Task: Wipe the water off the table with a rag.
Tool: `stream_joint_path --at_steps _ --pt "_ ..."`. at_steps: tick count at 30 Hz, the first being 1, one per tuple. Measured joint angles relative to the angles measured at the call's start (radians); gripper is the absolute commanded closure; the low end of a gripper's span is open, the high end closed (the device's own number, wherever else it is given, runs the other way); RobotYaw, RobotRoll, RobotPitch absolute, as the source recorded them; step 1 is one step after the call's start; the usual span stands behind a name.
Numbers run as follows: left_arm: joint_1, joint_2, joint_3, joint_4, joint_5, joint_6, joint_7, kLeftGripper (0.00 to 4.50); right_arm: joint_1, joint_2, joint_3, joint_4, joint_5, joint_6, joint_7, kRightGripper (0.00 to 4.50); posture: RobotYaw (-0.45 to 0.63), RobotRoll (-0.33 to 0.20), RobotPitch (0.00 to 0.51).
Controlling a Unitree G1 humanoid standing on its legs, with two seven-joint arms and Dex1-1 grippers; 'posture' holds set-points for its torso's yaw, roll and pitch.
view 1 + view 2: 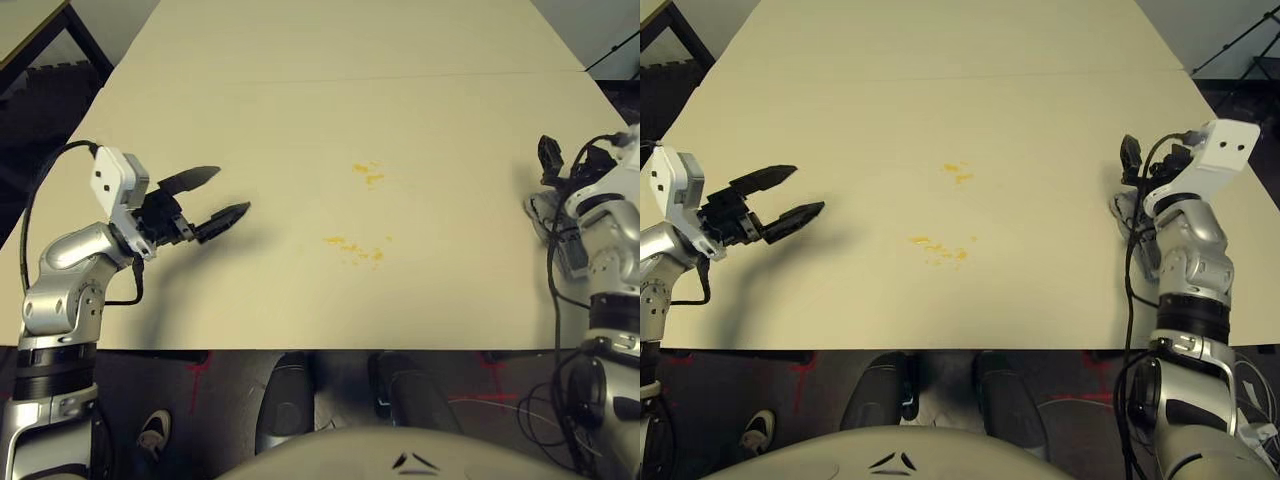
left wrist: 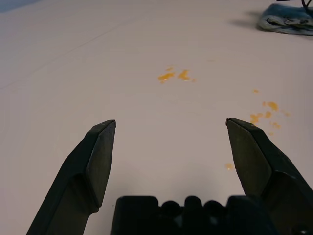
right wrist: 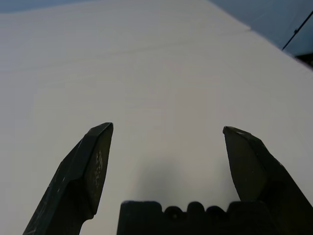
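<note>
The grey-blue rag point(image 1: 570, 246) is lying low and has soft, rumpled edges point(image 1: 538, 212). It will bunch up at my right gripper and pull loose flaps along when I wipe.
The spill shows as two small orange-yellow clusters on the pale beige table point(image 1: 300, 110): a far one point(image 1: 367, 174) and a near one point(image 1: 356, 248). My left gripper point(image 1: 225, 196) hovers open over the left side of the table, pointing toward the spots, with nothing between its fingers. The grey-blue rag point(image 2: 287, 20) lies by the table's right edge, partly under my right wrist point(image 1: 1185, 235). My right gripper point(image 3: 168, 134) is open just above it, pointing away over bare tabletop and holding nothing.
A thin seam point(image 1: 350, 78) crosses the far part of the table. Black cables point(image 1: 1130, 290) hang along my right arm past the front edge. Another table's corner point(image 1: 30, 30) stands at far left, and a black stand leg point(image 1: 615, 50) at far right.
</note>
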Motion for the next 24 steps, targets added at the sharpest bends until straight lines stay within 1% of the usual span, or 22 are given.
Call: stream_joint_path --at_steps 2,5,8,11,13,18,22,24 --pt "-0.020 -0.015 -0.007 0.001 0.008 -0.016 0.000 0.00 0.003 -0.061 0.002 -0.009 0.015 0.096 0.050 0.02 0.17 0.000 0.172" --pt "-0.021 -0.019 -0.016 0.007 0.020 -0.036 -0.009 0.00 0.010 -0.179 0.031 -0.015 0.017 0.227 0.134 0.02 0.16 0.000 0.170" --pt "-0.020 -0.021 -0.025 0.044 0.036 -0.065 -0.025 0.00 0.011 -0.266 0.048 -0.020 0.022 0.345 0.212 0.02 0.16 0.000 0.169" --pt "-0.020 -0.022 -0.030 0.074 0.048 -0.087 -0.033 0.00 0.022 -0.347 0.087 -0.056 0.029 0.432 0.310 0.02 0.16 0.000 0.169" --pt "-0.020 -0.026 -0.031 0.079 0.051 -0.093 -0.033 0.00 0.052 -0.402 0.125 -0.108 0.041 0.484 0.393 0.02 0.16 0.000 0.170" --pt "-0.019 -0.031 -0.037 0.079 0.054 -0.100 -0.033 0.00 0.101 -0.409 0.175 -0.209 0.058 0.549 0.471 0.02 0.16 0.000 0.170" --pt "-0.015 -0.031 -0.037 0.078 0.054 -0.101 -0.031 0.00 0.157 -0.394 0.235 -0.219 0.013 0.538 0.456 0.02 0.17 0.000 0.172" --pt "-0.010 -0.031 -0.037 0.076 0.054 -0.101 -0.029 0.00 0.171 -0.381 0.243 -0.219 -0.010 0.511 0.446 0.02 0.18 0.000 0.176"
